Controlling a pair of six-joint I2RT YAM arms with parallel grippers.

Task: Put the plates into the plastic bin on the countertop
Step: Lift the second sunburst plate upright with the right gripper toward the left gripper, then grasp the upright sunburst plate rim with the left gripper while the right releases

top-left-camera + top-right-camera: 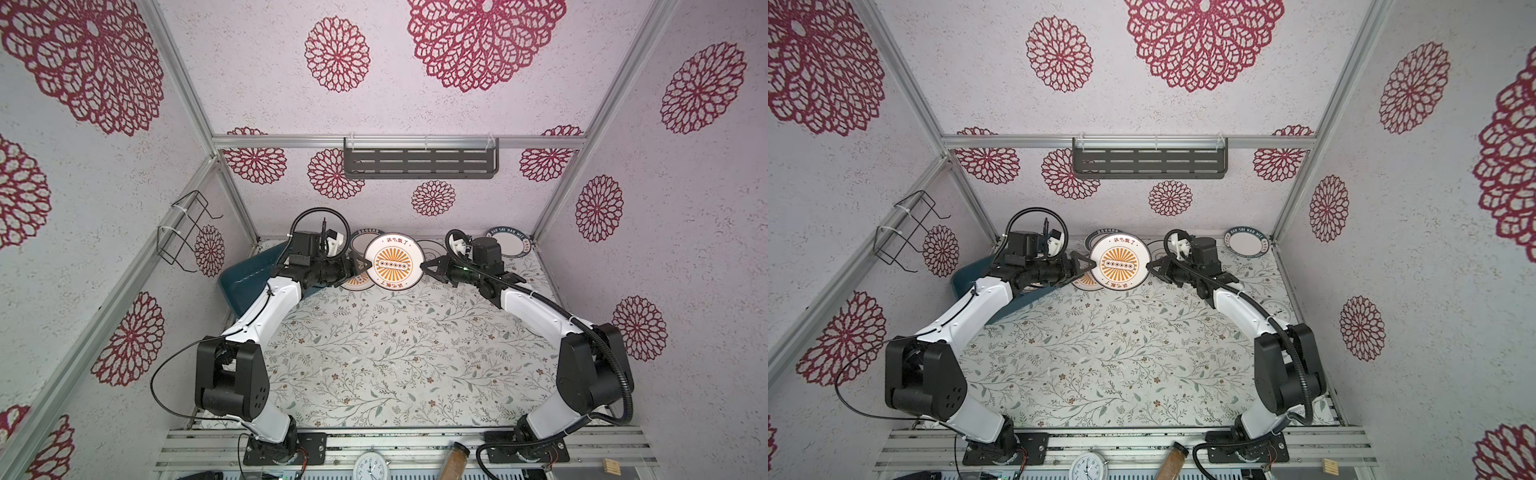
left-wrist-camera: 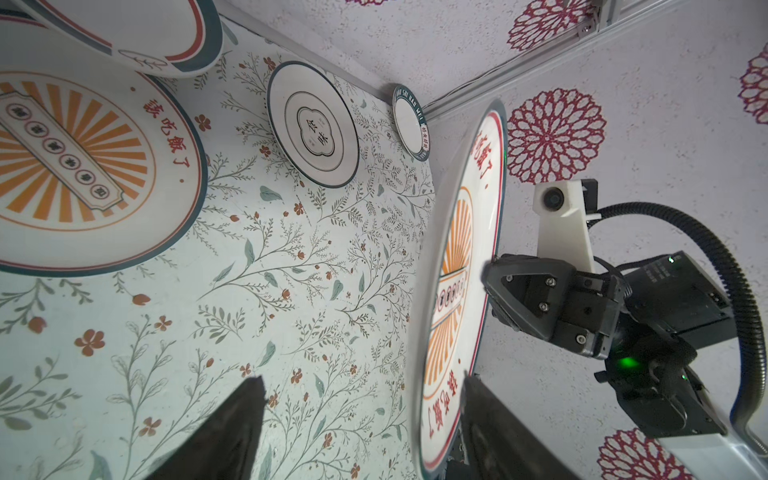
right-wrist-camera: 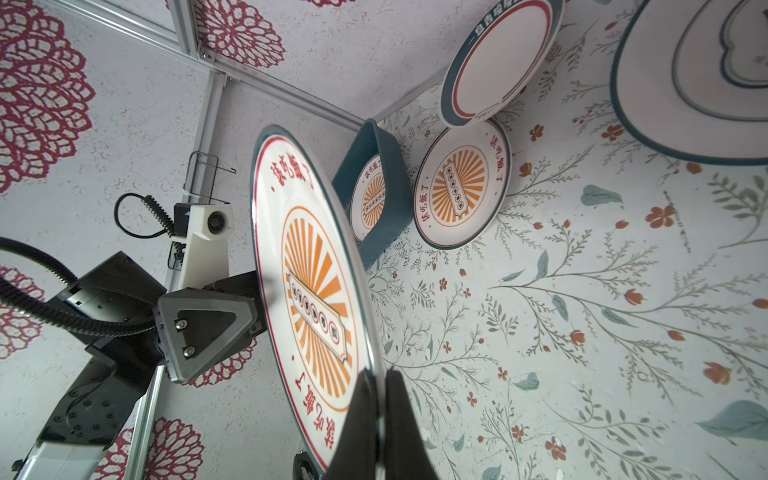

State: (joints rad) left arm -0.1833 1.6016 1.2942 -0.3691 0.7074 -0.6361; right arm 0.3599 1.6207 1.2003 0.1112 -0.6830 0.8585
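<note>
The bin (image 1: 248, 281) is a long way from where the robot's right gripper holds the sunburst plate, so the left gripper should grip the opposite rim (image 1: 368, 265) and take the plate over.
An orange sunburst plate (image 1: 393, 261) (image 1: 1119, 264) hangs above the countertop (image 1: 395, 353) between my two grippers. The right gripper (image 1: 424, 266) (image 3: 379, 374) is shut on its right rim. My left gripper (image 1: 362, 266) (image 2: 363, 380) is open around the left rim, one finger (image 2: 478, 411) against the plate's face (image 2: 453, 291). The teal plastic bin (image 1: 241, 286) (image 3: 386, 166), half hidden behind the left arm, holds a sunburst plate (image 3: 368, 199). Another sunburst plate (image 3: 459, 191), a black-ringed plate (image 2: 313, 124) and teal-rimmed plates (image 1: 509, 243) (image 1: 361, 239) lie along the back.
A grey slotted shelf (image 1: 419, 162) hangs on the back wall, a wire rack (image 1: 183, 232) on the left wall. A white clock (image 1: 371, 465) and a brown jar (image 1: 455, 459) lie on the front rail. A round white plate (image 1: 1277, 308) lies beside the right arm.
</note>
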